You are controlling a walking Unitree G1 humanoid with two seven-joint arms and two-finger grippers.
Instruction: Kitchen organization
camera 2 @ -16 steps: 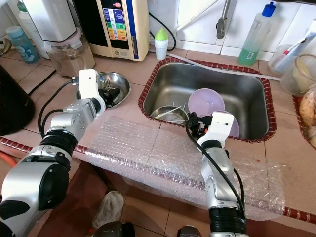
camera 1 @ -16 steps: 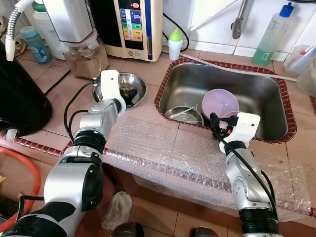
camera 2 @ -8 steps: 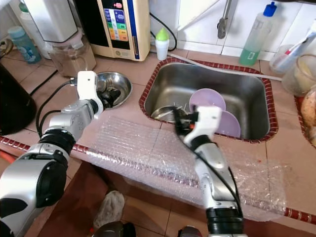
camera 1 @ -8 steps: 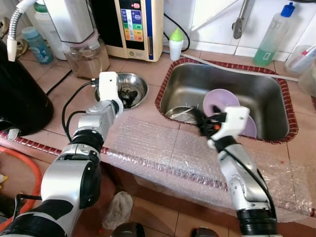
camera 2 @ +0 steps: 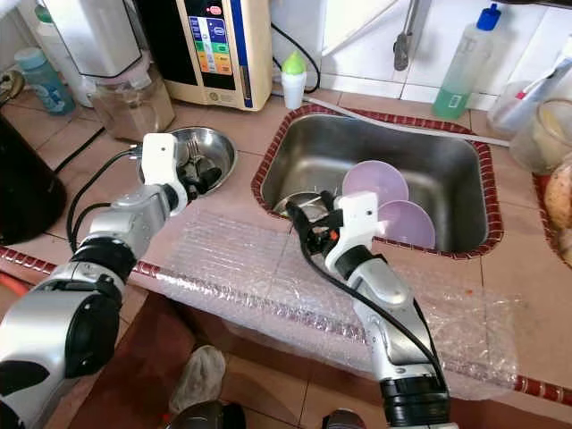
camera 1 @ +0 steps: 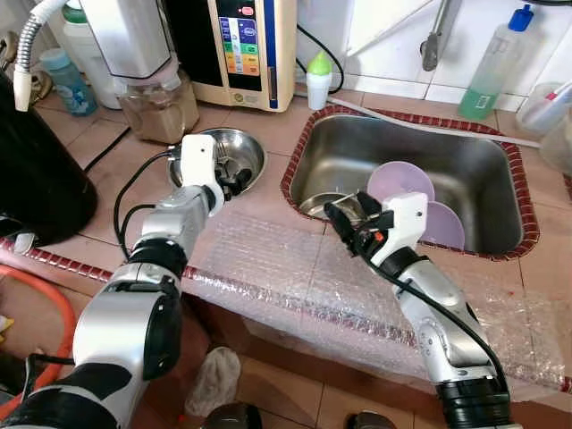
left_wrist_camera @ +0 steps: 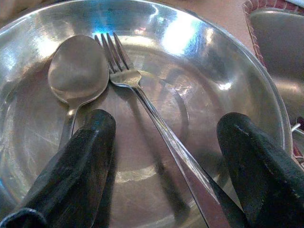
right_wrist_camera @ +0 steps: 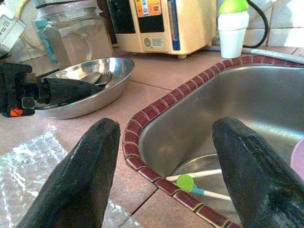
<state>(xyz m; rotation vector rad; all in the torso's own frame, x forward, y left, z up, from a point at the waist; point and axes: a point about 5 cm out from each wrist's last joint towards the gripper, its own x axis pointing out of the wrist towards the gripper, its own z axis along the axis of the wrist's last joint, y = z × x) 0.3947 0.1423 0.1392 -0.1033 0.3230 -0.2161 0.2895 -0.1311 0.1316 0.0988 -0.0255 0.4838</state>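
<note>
I expect the fork point(left_wrist_camera: 164, 128) to come free by itself when I lift it and leave the spoon in the steel bowl, because their handles spread apart.
A steel bowl point(camera 1: 241, 154) stands on the tiled counter left of the sink point(camera 1: 500, 188). It holds a spoon point(left_wrist_camera: 78, 71) and a fork point(left_wrist_camera: 118, 61). My left gripper point(camera 1: 234, 179) reaches into this bowl, open, its fingers on either side of the fork's handle, gripping nothing. My right gripper point(camera 1: 344, 223) hovers open above the sink's front left rim and points left toward the steel bowl point(right_wrist_camera: 90, 78). In the sink lie two purple bowls point(camera 1: 400, 183) and a small steel dish point(camera 1: 323, 204) with a green-tipped stick point(right_wrist_camera: 190, 184).
Bubble wrap point(camera 1: 295, 268) covers the counter's front edge. A microwave oven point(camera 1: 237, 45), a glass jar point(camera 1: 156, 103) and a white bottle point(camera 1: 317, 80) line the back. A green soap bottle point(camera 1: 490, 67) stands behind the sink. A black appliance point(camera 1: 36, 170) sits far left.
My right gripper has swung left, from over the purple bowls to the sink's front left rim. The left gripper has stayed at the steel bowl.
</note>
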